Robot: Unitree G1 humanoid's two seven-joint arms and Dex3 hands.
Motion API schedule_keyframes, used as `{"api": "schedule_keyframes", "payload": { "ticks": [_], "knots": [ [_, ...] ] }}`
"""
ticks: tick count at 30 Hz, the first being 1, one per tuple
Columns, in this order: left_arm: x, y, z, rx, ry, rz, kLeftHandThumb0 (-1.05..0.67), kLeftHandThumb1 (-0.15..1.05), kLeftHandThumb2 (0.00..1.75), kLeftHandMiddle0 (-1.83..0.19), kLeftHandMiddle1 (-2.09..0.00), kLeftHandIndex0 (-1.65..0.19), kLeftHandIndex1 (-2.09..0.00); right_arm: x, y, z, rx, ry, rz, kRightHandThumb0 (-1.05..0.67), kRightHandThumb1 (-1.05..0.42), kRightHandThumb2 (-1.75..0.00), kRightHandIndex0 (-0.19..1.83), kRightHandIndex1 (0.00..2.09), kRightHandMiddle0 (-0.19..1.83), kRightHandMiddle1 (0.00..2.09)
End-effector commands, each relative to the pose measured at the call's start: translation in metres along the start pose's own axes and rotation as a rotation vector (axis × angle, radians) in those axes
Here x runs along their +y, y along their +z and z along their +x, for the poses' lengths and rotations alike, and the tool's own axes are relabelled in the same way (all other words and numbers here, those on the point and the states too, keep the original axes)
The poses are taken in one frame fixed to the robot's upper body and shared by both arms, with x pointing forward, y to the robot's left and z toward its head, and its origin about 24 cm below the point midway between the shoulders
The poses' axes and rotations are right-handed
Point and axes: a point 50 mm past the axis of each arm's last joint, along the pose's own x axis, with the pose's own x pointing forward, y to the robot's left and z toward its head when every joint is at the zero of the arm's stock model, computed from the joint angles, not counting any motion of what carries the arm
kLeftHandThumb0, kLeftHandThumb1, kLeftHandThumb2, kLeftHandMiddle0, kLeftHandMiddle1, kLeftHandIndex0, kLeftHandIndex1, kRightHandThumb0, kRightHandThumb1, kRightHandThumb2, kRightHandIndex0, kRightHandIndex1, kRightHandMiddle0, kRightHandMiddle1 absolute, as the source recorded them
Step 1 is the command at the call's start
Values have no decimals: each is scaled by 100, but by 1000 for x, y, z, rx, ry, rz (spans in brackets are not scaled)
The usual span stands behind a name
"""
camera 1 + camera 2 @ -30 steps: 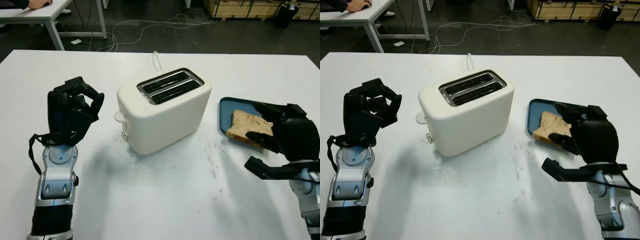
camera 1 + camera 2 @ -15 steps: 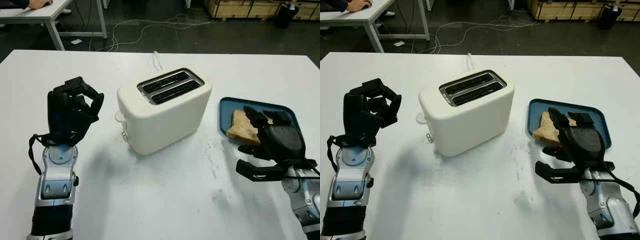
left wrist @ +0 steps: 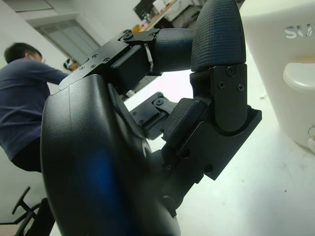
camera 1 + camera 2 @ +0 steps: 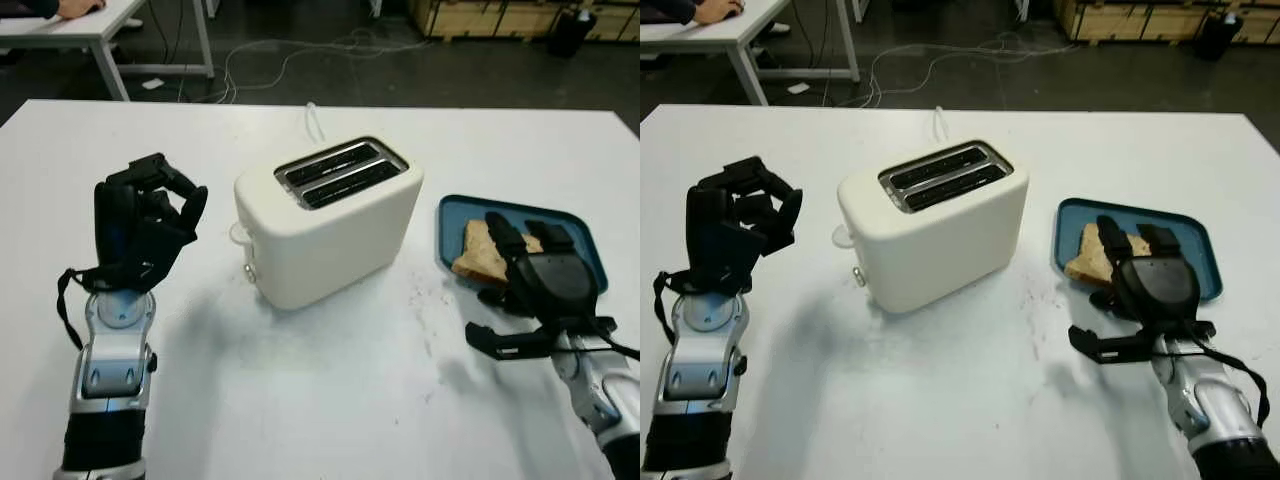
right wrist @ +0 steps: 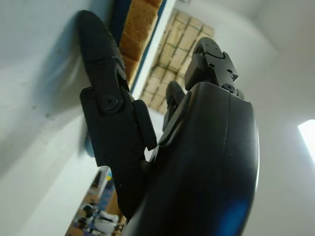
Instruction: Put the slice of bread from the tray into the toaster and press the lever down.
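I expect the slice of bread (image 4: 480,253) to stop with its top sticking out when I lower it into the slot, because the toaster's lever (image 4: 240,234) is up.
The white two-slot toaster (image 4: 330,225) stands mid-table, slots up, its lever (image 3: 300,77) on the end facing my left hand. A slice of brown bread (image 4: 478,252) lies at the near left of the blue tray (image 4: 580,235). My right hand (image 4: 525,260) is open at the tray's near edge. Two of its fingers reach over the bread's right part and the thumb (image 4: 490,340) sticks out over the table. In the right wrist view the bread (image 5: 140,24) lies just past the fingers (image 5: 101,73). My left hand (image 4: 145,220) is raised left of the toaster, curled and holding nothing.
A white cord (image 4: 315,120) runs from behind the toaster to the far table edge. Crumbs (image 4: 430,300) speckle the table between toaster and tray. Beyond are another table (image 4: 100,30) with a person's hand (image 4: 80,8), floor cables and crates (image 4: 490,15).
My right hand has dropped and tipped forward, from upright beside the bread to lying low with its fingers stretched over it. The bread stays on the tray. The left hand has not moved.
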Motion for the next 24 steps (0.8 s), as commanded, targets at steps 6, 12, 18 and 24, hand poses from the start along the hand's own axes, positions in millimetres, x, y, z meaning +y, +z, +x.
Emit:
{"api": "schedule_keyframes", "payload": {
  "ticks": [6, 12, 18, 24],
  "knots": [
    [1, 0, -1, -8, 12, -5, -86, 53, 88, -130, -145, -108, -144, 11, -6, -2, -6, -33, -27, -45, -85, -1, 0, 145, 0, 89],
    [1, 1, -1, -15, 19, -3, -86, 54, 87, -129, -145, -108, -144, 9, -7, -3, -46, -65, -60, -49, -92, -11, 92, 174, 21, 173],
    [1, 1, -2, -16, 33, 6, -88, 56, 87, -130, -146, -108, -145, 9, -8, -4, -94, -68, -121, -52, -92, -34, 156, 175, 116, 175],
    [1, 1, -2, -16, 37, 0, -88, 56, 86, -130, -147, -108, -146, 7, -8, -4, -114, -72, -141, -51, -92, -58, 157, 175, 140, 175]
  ]
}}
